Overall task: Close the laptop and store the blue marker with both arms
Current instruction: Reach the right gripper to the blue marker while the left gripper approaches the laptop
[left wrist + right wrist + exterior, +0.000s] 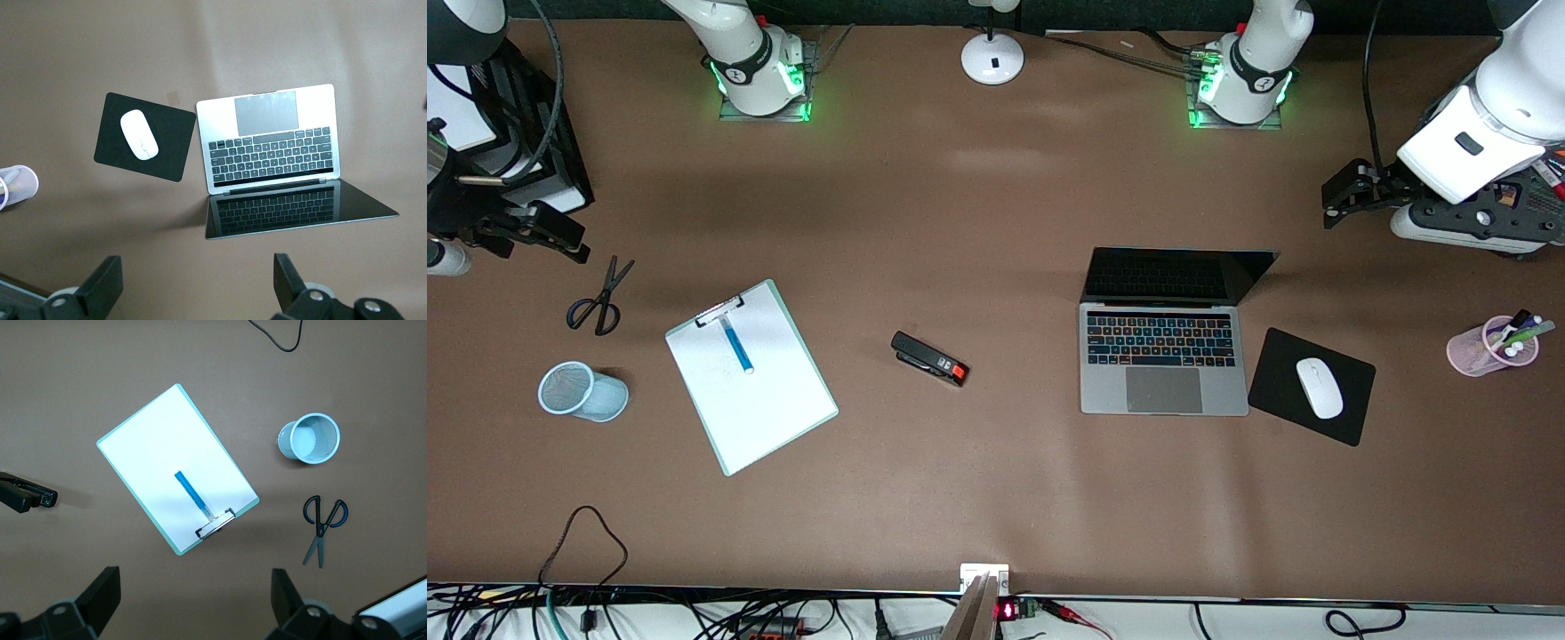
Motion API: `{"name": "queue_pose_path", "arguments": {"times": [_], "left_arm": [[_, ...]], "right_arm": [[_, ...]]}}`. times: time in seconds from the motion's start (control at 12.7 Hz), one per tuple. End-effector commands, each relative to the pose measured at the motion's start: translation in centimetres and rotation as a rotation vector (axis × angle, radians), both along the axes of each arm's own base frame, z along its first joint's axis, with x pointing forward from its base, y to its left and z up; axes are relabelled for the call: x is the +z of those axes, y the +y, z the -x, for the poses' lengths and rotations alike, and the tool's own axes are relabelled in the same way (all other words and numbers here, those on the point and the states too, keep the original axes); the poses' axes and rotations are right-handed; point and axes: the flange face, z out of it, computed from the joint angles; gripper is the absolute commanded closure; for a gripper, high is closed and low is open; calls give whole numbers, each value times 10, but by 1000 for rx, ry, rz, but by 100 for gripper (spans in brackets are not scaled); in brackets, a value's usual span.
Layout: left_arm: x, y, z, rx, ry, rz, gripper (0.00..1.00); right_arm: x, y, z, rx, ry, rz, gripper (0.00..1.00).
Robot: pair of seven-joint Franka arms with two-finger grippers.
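Note:
A hinge (1160,308) connects the laptop's lid (1171,276) to its flat-lying base, so the lid will swing down over the keyboard and the base will stay in place when the robot pushes.
The silver-grey laptop (1163,356) stands open on the table, dark screen raised; it also shows in the left wrist view (267,143). The blue marker (737,345) lies on the white clipboard (769,404), its end under the clip; the right wrist view shows it too (193,495). My left gripper (1336,200) is open and empty, up in the air off the laptop's lid side, toward the left arm's end; its fingers (100,287) stand wide apart. My right gripper (569,240) is open and empty, in the air beside the scissors; its fingers (100,597) stand wide apart.
A black stapler (929,358) lies between clipboard and laptop. A black mouse pad (1276,373) with a white mouse (1319,388) sits beside the laptop. A pink pen cup (1485,348), a blue mesh cup (583,391), scissors (600,298) and a lamp base (992,58) are also on the table.

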Motion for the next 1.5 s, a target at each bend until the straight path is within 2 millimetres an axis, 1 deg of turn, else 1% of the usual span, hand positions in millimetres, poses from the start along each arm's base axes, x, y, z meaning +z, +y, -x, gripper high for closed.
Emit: {"name": "queue_pose_path", "arguments": {"times": [0.0, 0.24, 0.39, 0.47, 0.63, 0.79, 0.87, 0.95, 1.02, 1.1, 1.18, 1.26, 1.34, 1.42], "left_arm": [[7, 3, 4, -7, 3, -14, 0], [7, 3, 4, -6, 3, -14, 0], [8, 3, 5, -5, 6, -14, 0], [9, 1, 8, -10, 12, -16, 0], [17, 4, 10, -4, 2, -11, 0], [18, 4, 8, -1, 1, -10, 0], [20, 1, 8, -2, -2, -8, 0], [16, -6, 11, -12, 25, -12, 0], [11, -10, 10, -18, 49, -14, 0], [16, -11, 8, -20, 41, -10, 0], [17, -9, 8, -22, 41, -8, 0], [17, -7, 8, -28, 43, -9, 0], [16, -2, 6, -73, 45, -9, 0], [9, 0, 3, -116, 58, -6, 20]], "right_arm": [[5, 3, 1, 5, -7, -3, 0], [5, 3, 1, 16, -4, 1, 0], [3, 6, 0, 22, 1, -1, 0], [-5, 9, -1, 27, 19, -1, 0], [-18, 9, -6, 28, 45, -2, 0], [-43, 18, -14, 92, 96, 1, 0], [-51, 19, -14, 141, 123, -1, 0], [-62, 19, -19, 182, 138, -2, 0], [-75, 19, -24, 204, 153, -4, 0], [-87, 21, -28, 215, 162, -6, 0], [-97, 32, -32, 255, 172, -4, 0], [-101, 36, -36, 307, 160, -4, 0], [-108, 35, -38, 335, 156, -4, 0], [-114, 34, -41, 352, 148, -4, 0]]}}
